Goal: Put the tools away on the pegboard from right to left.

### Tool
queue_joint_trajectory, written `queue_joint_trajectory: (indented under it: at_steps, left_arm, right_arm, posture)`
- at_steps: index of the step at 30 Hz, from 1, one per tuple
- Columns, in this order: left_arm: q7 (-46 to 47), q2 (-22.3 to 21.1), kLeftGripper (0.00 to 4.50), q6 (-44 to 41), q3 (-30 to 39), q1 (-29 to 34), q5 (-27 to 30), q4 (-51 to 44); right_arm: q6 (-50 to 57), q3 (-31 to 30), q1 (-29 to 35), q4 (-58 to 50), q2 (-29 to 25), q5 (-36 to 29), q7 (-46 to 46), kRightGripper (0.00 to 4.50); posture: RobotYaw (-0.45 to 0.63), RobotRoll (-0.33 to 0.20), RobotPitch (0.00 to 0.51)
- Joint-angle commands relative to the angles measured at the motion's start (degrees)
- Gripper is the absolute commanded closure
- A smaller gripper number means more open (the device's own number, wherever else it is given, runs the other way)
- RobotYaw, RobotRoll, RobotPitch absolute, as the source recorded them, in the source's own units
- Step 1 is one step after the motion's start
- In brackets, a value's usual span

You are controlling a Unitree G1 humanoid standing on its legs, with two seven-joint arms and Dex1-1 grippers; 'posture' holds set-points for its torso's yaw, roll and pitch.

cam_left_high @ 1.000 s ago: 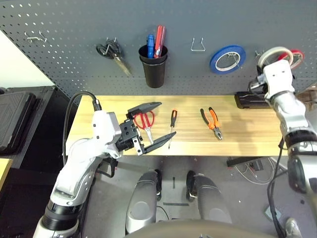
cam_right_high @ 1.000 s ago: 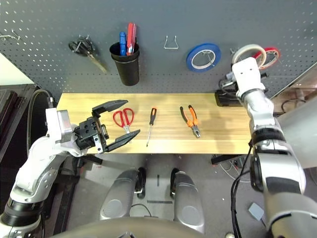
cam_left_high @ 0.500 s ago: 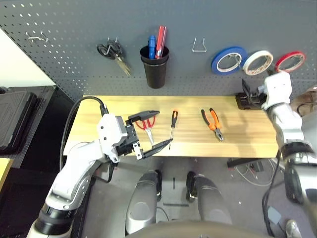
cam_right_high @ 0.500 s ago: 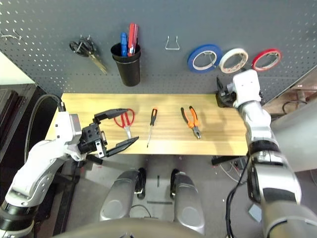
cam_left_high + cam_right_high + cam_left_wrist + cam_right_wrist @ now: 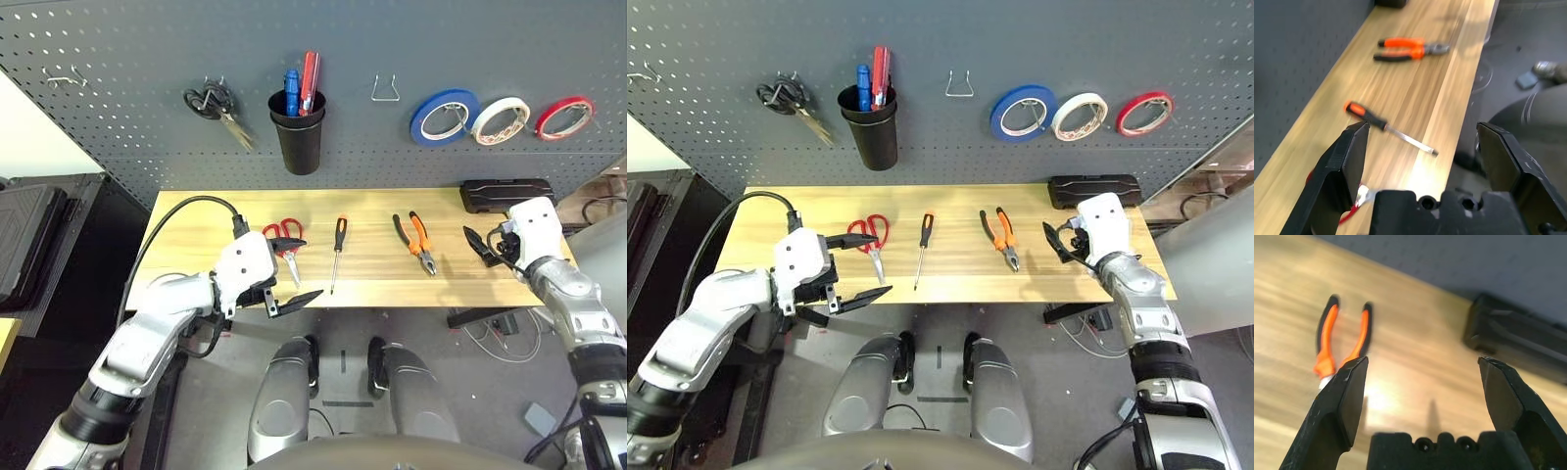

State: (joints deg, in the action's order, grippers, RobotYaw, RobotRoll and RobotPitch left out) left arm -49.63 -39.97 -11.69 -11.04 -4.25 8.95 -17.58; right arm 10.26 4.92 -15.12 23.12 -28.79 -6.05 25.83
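Observation:
The orange-and-black pliers lie clear with handles (image 5: 409, 229) toward the pegboard, so my right gripper should continue over them until its fingers straddle both handles (image 5: 421, 248) near the pliers' jaws.
The cream-white tape roll (image 5: 502, 119) hangs on the pegboard (image 5: 127, 98) between a blue roll (image 5: 444, 116) and a red roll (image 5: 564, 117). On the wooden table (image 5: 196, 211) lie the orange-and-black pliers (image 5: 416, 241), the screwdriver (image 5: 336, 253) and the red-handled scissors (image 5: 285, 241). My right gripper (image 5: 478, 245) hangs open and empty just right of the pliers (image 5: 1342, 345). At the table's front edge, beside the red scissors, my left gripper (image 5: 297, 269) is open and empty; the screwdriver (image 5: 1378, 123) lies ahead of it.
A black cup (image 5: 299, 137) holding blue and red tools hangs on the board, with black-handled scissors (image 5: 217, 106) to its left. A bare wire hook (image 5: 385, 90) sits between the cup and the blue roll. A flat black case (image 5: 507, 193) lies at the table's back right.
My right gripper has let go of the cream tape roll, now hanging on the board, and come down partway toward the table near the pliers. The left arm has sunk toward the front edge.

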Motion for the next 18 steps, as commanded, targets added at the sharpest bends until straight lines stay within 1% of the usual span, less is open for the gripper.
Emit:
queue_joint_trajectory:
  at_steps: [1,4,6,8,14,18]
  left_arm:
    - [0.1,-0.2,0.00,0.4,-1.2,-0.6,-2.5,2.1]
    - [0.3,0.2,0.00,-0.2,-1.3,-0.9,-3.3,2.4]
    - [0.2,0.2,0.00,-0.3,-1.4,-0.6,-3.6,2.1]
    - [0.3,0.3,0.00,-0.4,-1.4,-0.2,-3.8,1.8]
    - [0.6,0.7,0.00,-1.9,-1.6,0.3,-4.3,0.7]
    - [0.9,0.7,0.00,-2.8,-1.5,0.3,-4.5,0.5]
  right_arm:
    - [6.5,-1.6,-2.4,1.0,0.7,0.1,1.4,0.05]
    - [12.6,-3.1,-6.2,3.9,2.6,-0.1,2.6,0.05]
    - [15.3,-3.7,-7.6,4.8,3.6,0.0,3.0,0.05]
    - [16.9,-3.9,-8.5,5.4,4.3,0.0,3.1,0.05]
    - [23.0,-4.3,-14.6,11.5,8.7,0.5,-0.1,0.05]
    - [24.7,-4.4,-17.6,14.9,10.3,0.9,-1.2,0.05]
  posture:
    - [0.16,0.000,0.232]
    - [0.17,0.000,0.249]
    - [0.17,0.000,0.256]
    - [0.17,0.000,0.261]
    - [0.20,0.000,0.286]
    - [0.21,0.000,0.295]
